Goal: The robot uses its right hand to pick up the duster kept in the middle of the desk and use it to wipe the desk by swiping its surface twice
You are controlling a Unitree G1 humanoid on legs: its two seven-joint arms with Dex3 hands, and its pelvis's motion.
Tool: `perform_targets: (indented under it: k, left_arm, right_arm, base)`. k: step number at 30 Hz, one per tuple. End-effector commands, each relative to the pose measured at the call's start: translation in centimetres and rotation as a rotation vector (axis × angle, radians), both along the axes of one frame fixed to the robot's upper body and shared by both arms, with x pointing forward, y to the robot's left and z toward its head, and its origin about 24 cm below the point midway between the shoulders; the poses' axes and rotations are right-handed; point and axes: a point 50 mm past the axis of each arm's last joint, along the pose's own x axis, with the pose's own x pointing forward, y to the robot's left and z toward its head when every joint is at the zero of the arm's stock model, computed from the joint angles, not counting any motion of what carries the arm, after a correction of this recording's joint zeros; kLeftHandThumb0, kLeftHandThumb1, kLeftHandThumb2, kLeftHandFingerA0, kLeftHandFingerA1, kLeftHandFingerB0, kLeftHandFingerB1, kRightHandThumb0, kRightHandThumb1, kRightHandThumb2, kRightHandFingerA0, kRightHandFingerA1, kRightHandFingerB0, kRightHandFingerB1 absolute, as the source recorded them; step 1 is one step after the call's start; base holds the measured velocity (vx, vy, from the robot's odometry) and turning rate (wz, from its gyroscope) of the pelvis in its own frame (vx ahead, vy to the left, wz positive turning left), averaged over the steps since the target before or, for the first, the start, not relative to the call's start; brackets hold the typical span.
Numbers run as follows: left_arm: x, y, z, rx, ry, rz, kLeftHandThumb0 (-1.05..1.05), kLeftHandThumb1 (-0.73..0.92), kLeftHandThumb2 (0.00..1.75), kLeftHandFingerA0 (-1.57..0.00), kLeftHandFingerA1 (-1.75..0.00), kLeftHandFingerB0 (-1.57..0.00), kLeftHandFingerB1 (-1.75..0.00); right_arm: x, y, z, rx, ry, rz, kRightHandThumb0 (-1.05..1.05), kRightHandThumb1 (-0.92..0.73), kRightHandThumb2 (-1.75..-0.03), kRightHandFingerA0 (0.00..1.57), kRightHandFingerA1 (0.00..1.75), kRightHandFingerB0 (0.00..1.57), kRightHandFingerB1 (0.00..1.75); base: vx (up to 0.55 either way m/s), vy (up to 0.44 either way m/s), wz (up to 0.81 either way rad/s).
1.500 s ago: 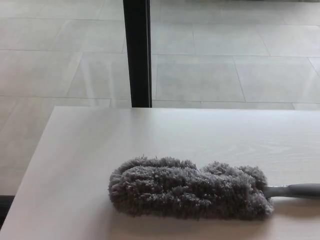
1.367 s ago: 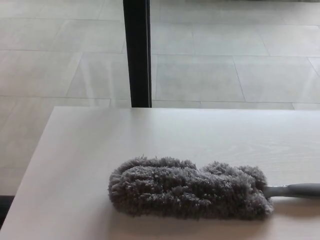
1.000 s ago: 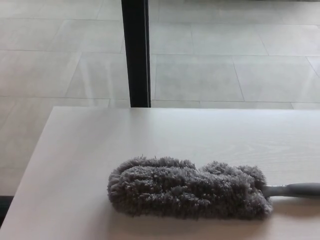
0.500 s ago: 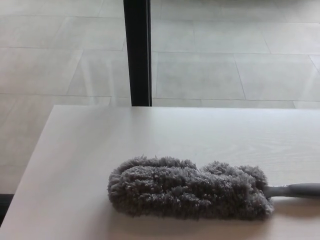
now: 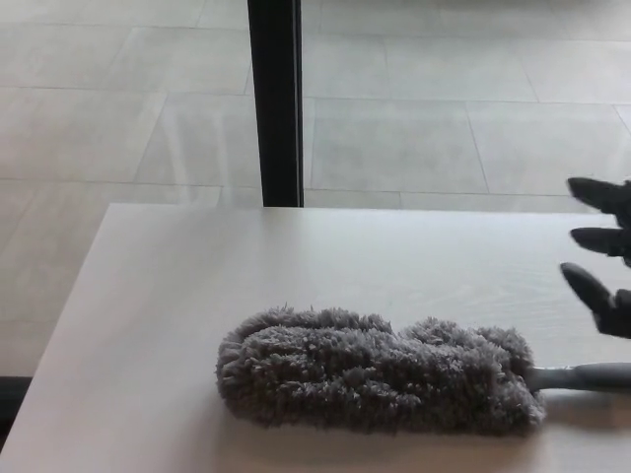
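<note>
The grey handle runs straight into the duster's fluffy head, so the head will stay outstretched and swing along with it when I swipe.
A duster with a fluffy grey head lies flat on the pale wooden desk, near its front edge. Its grey handle runs off to the right edge of the picture. My right hand shows at the right edge, black, with its thumb and two fingers spread apart and nothing in it. It hovers above and behind the handle, apart from it. My left hand does not show.
A black vertical post stands behind the desk's far edge. Beyond it lies a pale tiled floor. The desk's left edge runs diagonally down to the lower left corner.
My right hand has come into the picture from the right edge, above the duster's handle. The camera has tilted slightly. The duster has not moved.
</note>
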Motion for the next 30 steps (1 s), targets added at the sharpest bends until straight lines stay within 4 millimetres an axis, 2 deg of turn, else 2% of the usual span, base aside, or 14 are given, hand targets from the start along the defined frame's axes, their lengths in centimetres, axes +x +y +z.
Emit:
perform_targets:
  k: [1, 3, 4, 7, 16, 17, 20, 21, 22, 23, 25, 28, 29, 30]
  left_arm:
    - [0.5, 1.2, 1.1, 0.020, -0.075, 0.015, -0.55, 0.37, 0.77, -0.65, -0.66, -0.43, -0.54]
    - [0.6, 1.2, 1.1, 0.007, -0.092, 0.033, -0.51, 0.47, 0.55, -0.73, -0.59, -0.48, -0.44]
    - [0.6, 1.2, 1.1, 0.006, -0.086, 0.029, -0.54, 0.37, 0.77, -0.66, -0.66, -0.42, -0.54]
    - [0.7, 1.2, 1.1, 0.013, -0.078, 0.025, -0.50, 0.49, 0.55, -0.74, -0.58, -0.48, -0.43]
    - [1.1, 1.3, 1.3, 0.029, -0.077, -0.016, -0.57, 0.39, 0.79, -0.68, -0.68, -0.45, -0.55]
    - [1.2, 1.4, 1.4, 0.017, -0.096, -0.002, -0.52, 0.49, 0.55, -0.71, -0.63, -0.52, -0.46]
    - [1.4, 1.3, 1.3, 0.030, -0.078, -0.025, -0.57, 0.39, 0.79, -0.68, -0.70, -0.48, -0.57]
    - [1.4, 1.3, 1.4, 0.033, -0.076, -0.028, -0.57, 0.39, 0.80, -0.64, -0.69, -0.51, -0.58]
    - [1.5, 1.3, 1.3, 0.032, -0.076, -0.026, -0.55, 0.39, 0.79, -0.65, -0.68, -0.52, -0.58]
    - [1.5, 1.3, 1.3, 0.027, -0.078, -0.017, -0.55, 0.39, 0.79, -0.64, -0.68, -0.53, -0.58]
    - [1.5, 1.4, 1.4, 0.026, -0.079, -0.007, -0.50, 0.50, 0.54, -0.70, -0.60, -0.59, -0.47]
    - [1.5, 1.4, 1.4, 0.032, -0.064, -0.015, -0.56, 0.40, 0.79, -0.66, -0.68, -0.51, -0.57]
    - [1.5, 1.4, 1.4, 0.034, -0.057, -0.017, -0.55, 0.40, 0.80, -0.68, -0.68, -0.51, -0.57]
    - [1.6, 1.4, 1.3, 0.035, -0.053, -0.023, -0.55, 0.41, 0.80, -0.68, -0.68, -0.53, -0.58]
  right_arm:
    - [-0.4, 5.4, -2.7, -0.329, 0.055, 0.347, -0.61, -0.60, -0.59, 0.45, 0.51, 0.46, 0.34]
    - [-0.3, 6.0, -3.3, -0.448, 0.065, 0.358, -0.67, -0.63, -0.61, 0.45, 0.51, 0.43, 0.34]
    - [-0.3, 6.2, -3.5, -0.501, 0.064, 0.368, -0.70, -0.66, -0.61, 0.45, 0.51, 0.43, 0.34]
    - [-0.2, 6.7, -4.2, -0.542, 0.078, 0.401, -0.67, -0.66, -0.60, 0.45, 0.49, 0.43, 0.34]
    - [-0.1, 6.7, -6.5, -0.732, 0.110, 0.412, -0.74, -0.68, -0.61, 0.39, 0.64, 0.35, 0.42]
    - [-0.2, 6.2, -7.3, -0.842, 0.132, 0.419, -0.75, -0.71, -0.61, 0.31, 0.69, 0.31, 0.45]
    - [-0.1, 5.6, -8.1, -0.911, 0.170, 0.407, -0.75, -0.68, -0.61, 0.24, 0.74, 0.30, 0.44]
    - [-0.1, 5.1, -8.8, -0.958, 0.184, 0.387, -0.78, -0.51, -0.90, 0.17, 0.68, 0.25, 0.52]
    - [-0.1, 5.0, -9.0, -0.972, 0.184, 0.379, -0.78, -0.64, -0.60, 0.07, 0.74, 0.31, 0.43]
    - [-0.2, 4.8, -9.4, -1.013, 0.195, 0.371, -0.78, -0.51, -0.90, 0.05, 0.63, 0.21, 0.51]
    - [-0.6, 4.5, -10.2, -1.065, 0.177, 0.368, -0.85, -0.52, -0.88, 0.04, 0.57, 0.23, 0.50]
    - [-0.9, 4.4, -11.1, -1.128, 0.154, 0.365, -0.70, -0.49, -0.87, 0.01, 0.48, 0.18, 0.50]
    - [-1.1, 4.5, -11.3, -1.153, 0.130, 0.368, -0.60, -0.66, -0.59, 0.00, 0.58, 0.27, 0.39]
    - [-1.2, 4.5, -11.5, -1.165, 0.106, 0.377, -0.58, -0.52, -0.86, 0.06, 0.60, 0.20, 0.50]
  base:
    - [0.00, 0.000, 0.00]
    - [0.00, 0.000, 0.00]
    - [0.00, 0.000, 0.00]
    - [0.00, 0.000, 0.00]
    - [0.00, 0.000, 0.00]
    - [0.00, 0.000, 0.00]
    - [0.00, 0.000, 0.00]
    - [0.00, 0.000, 0.00]
    - [0.00, 0.000, 0.00]
    - [0.00, 0.000, 0.00]
    - [0.00, 0.000, 0.00]
    - [0.00, 0.000, 0.00]
    - [0.00, 0.000, 0.00]
    - [0.00, 0.000, 0.00]
